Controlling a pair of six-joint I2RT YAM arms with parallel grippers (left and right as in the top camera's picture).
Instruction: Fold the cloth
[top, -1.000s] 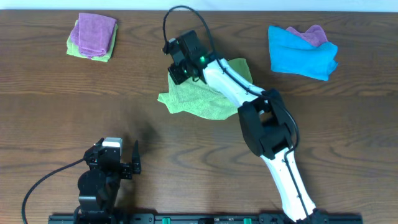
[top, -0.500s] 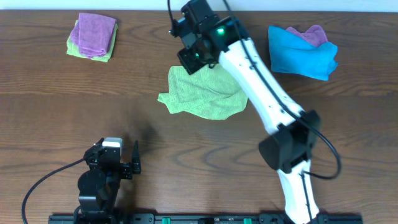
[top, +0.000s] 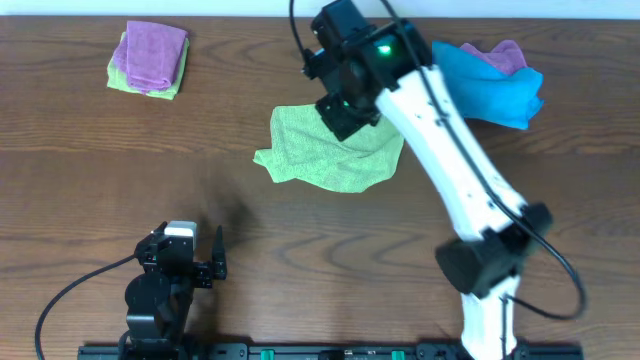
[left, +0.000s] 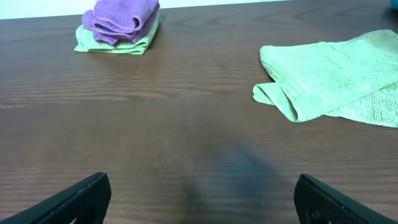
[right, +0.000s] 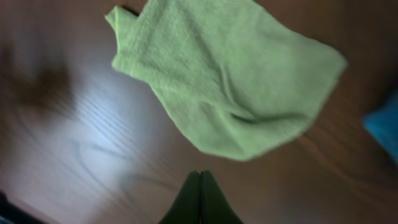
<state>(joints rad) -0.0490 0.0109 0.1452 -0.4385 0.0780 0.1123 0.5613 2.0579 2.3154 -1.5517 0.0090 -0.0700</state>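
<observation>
The light green cloth (top: 315, 145) sits toward the table's far side, so my closed right gripper should push down on its near part (top: 364, 177) and pull it closer before folding.
A light green cloth (top: 325, 155) lies crumpled and partly folded in the middle of the brown table; it also shows in the left wrist view (left: 329, 78) and in the right wrist view (right: 230, 81). My right gripper (right: 200, 177) is shut and empty, raised above the cloth's far right part; in the overhead view its head (top: 345, 110) covers the cloth's top edge. My left gripper (left: 199, 196) is open and empty, low over the table near the front left, well away from the cloth.
A folded purple cloth on a green one (top: 150, 60) sits at the far left. A blue cloth with a purple one behind it (top: 485, 80) sits at the far right, partly hidden by my right arm.
My right arm has lifted and swung to the right, off the cloth's far left corner. The cloth still lies as it did before. The left arm has not moved.
</observation>
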